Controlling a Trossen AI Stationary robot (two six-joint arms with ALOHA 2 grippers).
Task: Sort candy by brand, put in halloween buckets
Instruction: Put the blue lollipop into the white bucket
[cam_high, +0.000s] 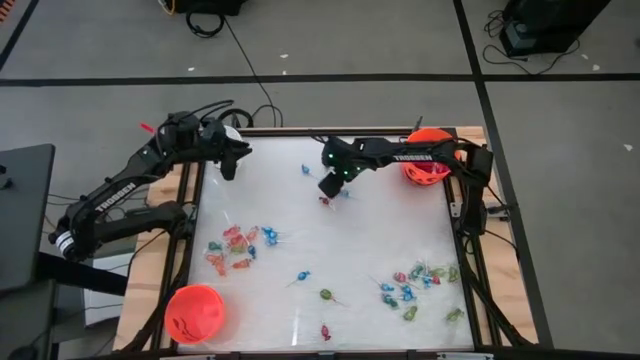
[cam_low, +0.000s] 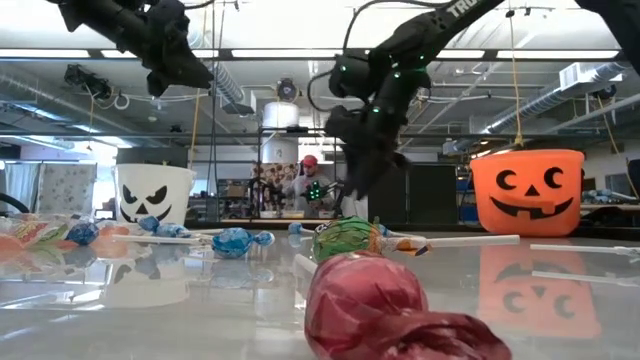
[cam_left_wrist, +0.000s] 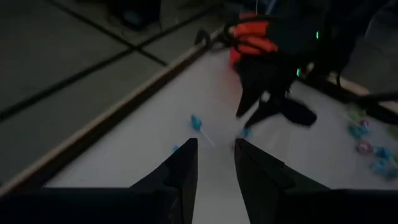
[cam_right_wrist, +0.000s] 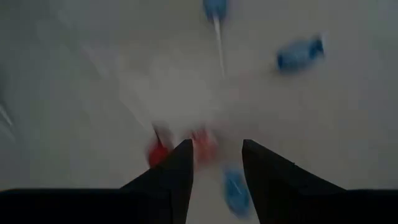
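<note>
The blue piece (cam_right_wrist: 236, 192) lies within the open gap between my right gripper's fingers, clear of the red pieces (cam_right_wrist: 202, 146), so I should go on lowering that gripper until its fingers close on the blue piece.
Wrapped candy lies scattered on the white table (cam_high: 300, 230): a red and orange group (cam_high: 238, 245) at the left, a blue and green group (cam_high: 420, 283) at the near right, and a few pieces at the far middle. My right gripper (cam_right_wrist: 216, 143) stands open, pointing steeply down just above small red pieces (cam_right_wrist: 202, 146) and a blue piece (cam_right_wrist: 235, 186); in the high view it (cam_high: 328, 188) is at the far middle. My left gripper (cam_left_wrist: 216, 142) is open and empty, raised over the far left corner (cam_high: 230, 168). The halloween buckets, one white (cam_low: 153, 193) and two orange (cam_high: 428, 165) (cam_high: 195, 312), stand upright.
A blue lollipop (cam_high: 308, 170) lies between the two grippers at the far side. Single pieces (cam_high: 326, 296) lie in the near middle, and a dark red one (cam_low: 365, 300) sits close to the low camera. A wooden rim (cam_left_wrist: 106, 124) borders the table.
</note>
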